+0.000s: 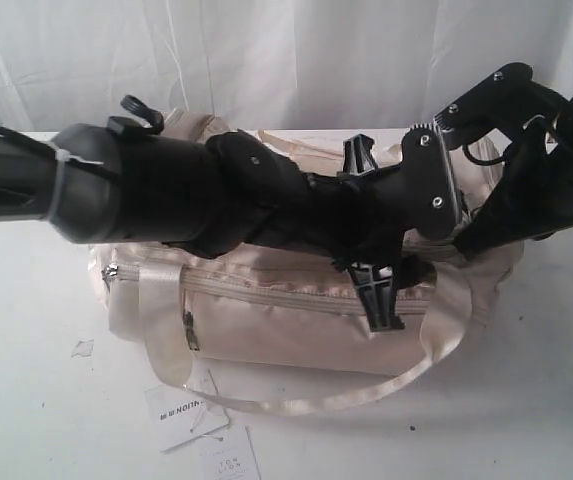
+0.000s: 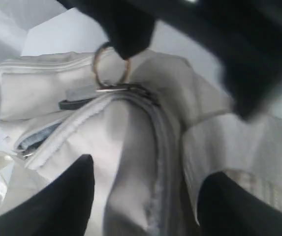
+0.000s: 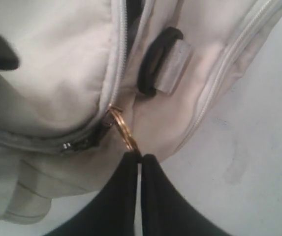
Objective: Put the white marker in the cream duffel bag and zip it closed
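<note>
The handle strap leaves my left gripper's finger little room beside the top zipper, so I should draw my left gripper back and pinch only the zipper edge.
The cream duffel bag lies on the white table. My left gripper reaches across over the bag's top. In the left wrist view it is open, its black fingers standing on either side of the grey top zipper, holding nothing. My right gripper is shut on the gold ring of the zipper pull at the bag's right end. The same ring shows pinched under the right gripper's tips. The white marker is out of view.
Paper tags lie on the table in front of the bag. A cream handle strap loops out over the front. A black strap ring on grey webbing sits at the bag's end. A white curtain hangs behind.
</note>
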